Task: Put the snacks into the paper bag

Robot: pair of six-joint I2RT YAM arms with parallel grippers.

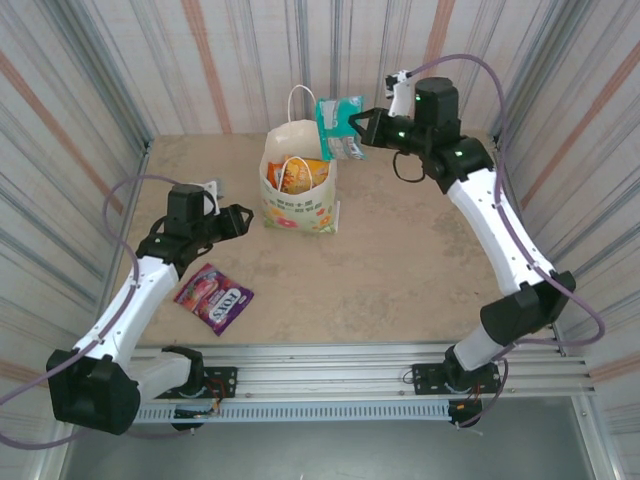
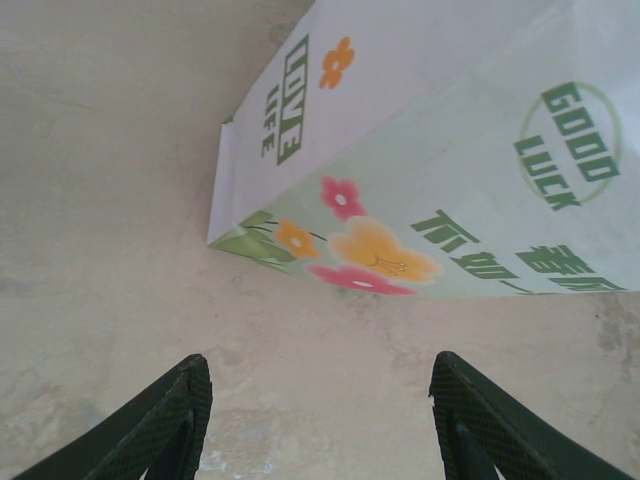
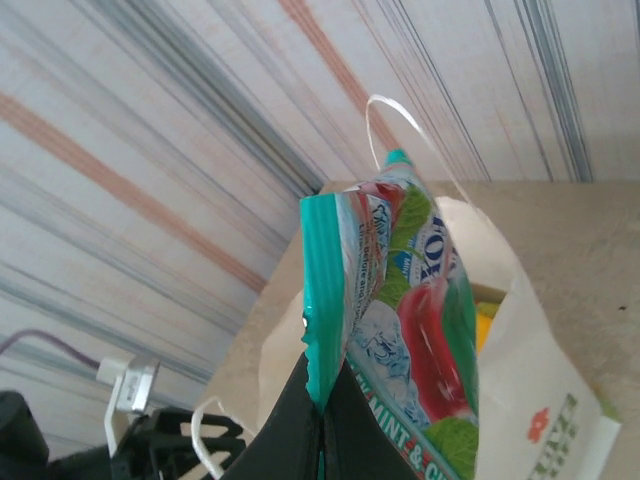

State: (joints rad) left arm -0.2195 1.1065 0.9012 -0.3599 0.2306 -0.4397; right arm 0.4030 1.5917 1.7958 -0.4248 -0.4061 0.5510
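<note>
The teal snack point(image 1: 340, 127) lines up with the gap between the paper bag's handles, so the robot's right gripper should keep going over the bag's opening point(image 1: 299, 158) and let go of it there.
The white paper bag point(image 1: 297, 190) stands upright at the back middle of the table, a yellow-orange snack point(image 1: 297, 174) showing in its open mouth. My right gripper point(image 1: 358, 126) is shut on the edge of a teal snack point(image 1: 340, 127), held in the air just above and right of the bag's mouth. In the right wrist view the teal snack point(image 3: 400, 310) hangs over the bag point(image 3: 540, 400). A purple snack point(image 1: 214, 297) lies flat near the front left. My left gripper point(image 1: 241, 220) is open and empty, low over the table beside the bag's point(image 2: 420, 150) left side.
Striped curtain walls point(image 1: 90, 110) close in the table on three sides. A metal rail point(image 1: 340, 375) with the arm bases runs along the near edge. Bare tabletop point(image 1: 400, 270) lies between the bag and the right arm.
</note>
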